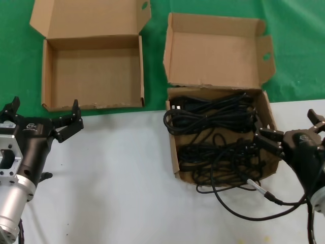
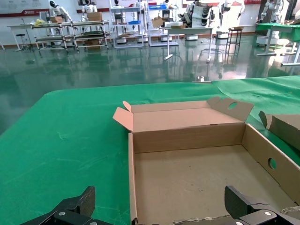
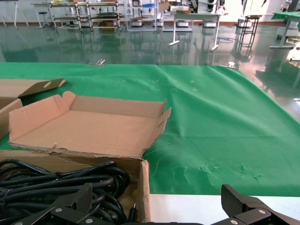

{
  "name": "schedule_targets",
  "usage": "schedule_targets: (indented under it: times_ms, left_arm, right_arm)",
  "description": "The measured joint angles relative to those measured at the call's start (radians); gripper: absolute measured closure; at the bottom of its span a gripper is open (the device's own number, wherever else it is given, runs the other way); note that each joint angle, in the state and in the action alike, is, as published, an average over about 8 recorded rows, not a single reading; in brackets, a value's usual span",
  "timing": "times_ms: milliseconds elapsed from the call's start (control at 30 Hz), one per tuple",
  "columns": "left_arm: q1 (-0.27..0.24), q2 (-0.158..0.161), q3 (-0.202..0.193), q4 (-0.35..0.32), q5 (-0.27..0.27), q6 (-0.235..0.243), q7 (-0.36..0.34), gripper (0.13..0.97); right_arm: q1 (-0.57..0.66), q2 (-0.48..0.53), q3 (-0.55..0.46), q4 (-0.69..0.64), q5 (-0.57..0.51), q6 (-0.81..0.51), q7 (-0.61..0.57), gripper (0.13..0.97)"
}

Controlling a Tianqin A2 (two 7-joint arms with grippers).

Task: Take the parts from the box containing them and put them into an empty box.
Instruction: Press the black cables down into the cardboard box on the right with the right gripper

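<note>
My gripper will lift the cord bundle (image 1: 212, 115), and it will come free in one piece, because the looped end (image 1: 172, 121) sticks out over the box's side above other cords.
The black cords (image 1: 216, 129) lie in loose bundles in the box containing them (image 1: 267, 109), whose folded-back lid (image 1: 216, 56) has side flaps. The empty box (image 1: 91, 76) sits to its left with a flat lid. My right gripper (image 1: 292, 129) is open at the full box's right front corner, low over its edge. In the right wrist view (image 3: 157, 206), one finger (image 3: 70, 204) is over the cords (image 3: 61, 180) and the box wall (image 3: 143, 185) stands between the fingers. My left gripper (image 1: 44, 114) is open and empty in front of the empty box (image 2: 197, 173), apart from it.
The boxes sit where green cloth (image 1: 299, 40) meets the white tabletop (image 1: 117, 178). A thin black cable with a silver tip (image 1: 256, 185) loops on the white surface in front of the full box. The full box's corner shows in the left wrist view (image 2: 286, 129).
</note>
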Motion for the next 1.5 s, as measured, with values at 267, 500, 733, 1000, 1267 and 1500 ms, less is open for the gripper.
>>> schedule_targets:
  times_ms: [267,500,733,1000,1267,1500]
  left_arm:
    - [0.0,0.0,0.0,0.0,0.0,0.0,0.0,0.132]
    - [0.0,0.0,0.0,0.0,0.0,0.0,0.0,0.132]
    - [0.0,0.0,0.0,0.0,0.0,0.0,0.0,0.132]
    - [0.0,0.0,0.0,0.0,0.0,0.0,0.0,0.132]
    - [0.0,0.0,0.0,0.0,0.0,0.0,0.0,0.132]
    - [0.0,0.0,0.0,0.0,0.0,0.0,0.0,0.143]
  right_arm:
    - [0.0,0.0,0.0,0.0,0.0,0.0,0.0,0.129]
    - [0.0,0.0,0.0,0.0,0.0,0.0,0.0,0.129]
    - [0.0,0.0,0.0,0.0,0.0,0.0,0.0,0.129]
    - [0.0,0.0,0.0,0.0,0.0,0.0,0.0,0.129]
    - [0.0,0.0,0.0,0.0,0.0,0.0,0.0,0.129]
    - [-0.002,0.003,-0.002,0.004,0.001,0.002,0.0,0.129]
